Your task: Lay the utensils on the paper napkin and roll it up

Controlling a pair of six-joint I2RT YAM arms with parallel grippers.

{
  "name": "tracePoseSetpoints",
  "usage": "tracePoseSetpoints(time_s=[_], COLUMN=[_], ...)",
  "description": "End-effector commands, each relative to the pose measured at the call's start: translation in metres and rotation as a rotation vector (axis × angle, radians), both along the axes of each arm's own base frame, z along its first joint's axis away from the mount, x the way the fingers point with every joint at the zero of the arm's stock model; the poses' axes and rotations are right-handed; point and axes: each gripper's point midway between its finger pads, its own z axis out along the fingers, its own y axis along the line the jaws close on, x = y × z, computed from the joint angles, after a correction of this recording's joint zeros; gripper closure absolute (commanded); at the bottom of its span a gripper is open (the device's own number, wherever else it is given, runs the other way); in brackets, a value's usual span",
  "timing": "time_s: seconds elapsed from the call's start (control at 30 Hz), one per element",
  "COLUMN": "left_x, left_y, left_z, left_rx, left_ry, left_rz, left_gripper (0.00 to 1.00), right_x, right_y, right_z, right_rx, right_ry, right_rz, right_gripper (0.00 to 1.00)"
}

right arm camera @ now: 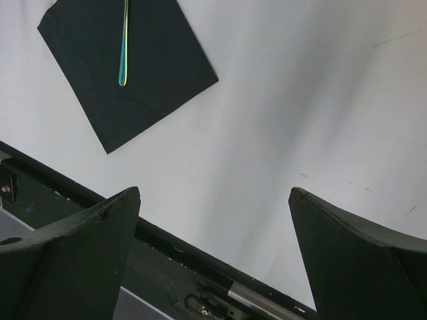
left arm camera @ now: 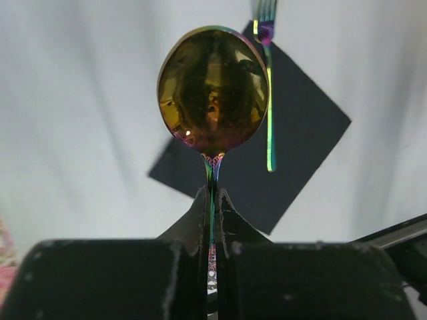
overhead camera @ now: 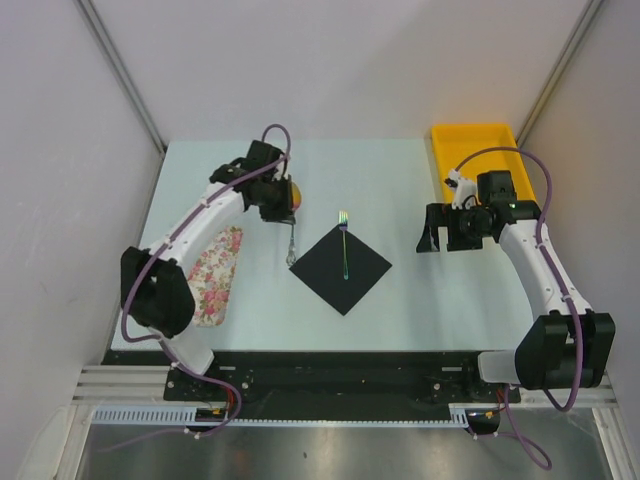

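Note:
The spoon bowl points the same way as the fork's teeth, so my left gripper should go on to the black napkin (overhead camera: pixel 332 260) before it lets go beside the fork.
The black paper napkin (overhead camera: pixel 345 275) lies as a diamond in the middle of the table. A fork (overhead camera: pixel 345 245) with an iridescent green handle lies on it, its tines past the far corner. My left gripper (overhead camera: pixel 283 207) is just left of the napkin's far corner, shut on the thin handle of a gold spoon (overhead camera: pixel 291 242). In the left wrist view (left arm camera: pixel 212 197) the spoon bowl (left arm camera: pixel 213 90) stands beyond the fingertips, with the napkin (left arm camera: pixel 303 130) and fork (left arm camera: pixel 269 113) behind. My right gripper (overhead camera: pixel 432 240) hangs open and empty to the right of the napkin (right arm camera: pixel 157 67) and fork (right arm camera: pixel 124 50).
A pink floral cloth mat (overhead camera: pixel 217 272) lies at the near left under the left arm. A yellow tray (overhead camera: pixel 475 150) stands at the far right corner. The dark rail of the table's front edge (right arm camera: pixel 200 260) runs well in front of the right gripper (right arm camera: pixel 213 200).

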Motion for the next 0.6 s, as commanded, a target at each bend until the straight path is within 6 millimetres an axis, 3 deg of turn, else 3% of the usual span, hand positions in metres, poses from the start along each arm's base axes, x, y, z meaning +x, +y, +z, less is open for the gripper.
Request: tracePoseSetpoints(time_s=[0.0,0.1,0.13,0.27,0.57], left_x=[0.017,0.025,0.027,0.031,0.044], left_y=[-0.056,-0.083,-0.09,-0.12,-0.135], left_z=[0.005,-0.011,-0.026,-0.042,-0.076], left_rx=[-0.103,-0.117,-0.098,-0.107,-0.071], left_ry=[-0.02,0.004,0.027,0.045,0.077], left_rz=[0.087,0.09,0.093,0.073,0.078], left_gripper=[1.0,1.0,1.0,1.0,1.0], right_x=[0.011,0.016,0.017,0.029,0.037], right_y=[0.004,0.007,0.006,0.011,0.018], right_z=[0.018,0.014,0.013,0.011,0.005], right_rx=[0.031,0.044,0.047,0.071,0.098], right_ry=[-0.075,-0.097,-0.102,-0.13,-0.127], right_rz=[-0.007,0.001,-0.002,-0.001,-0.007], right_gripper=[0.0,0.0,0.0,0.0,0.0])
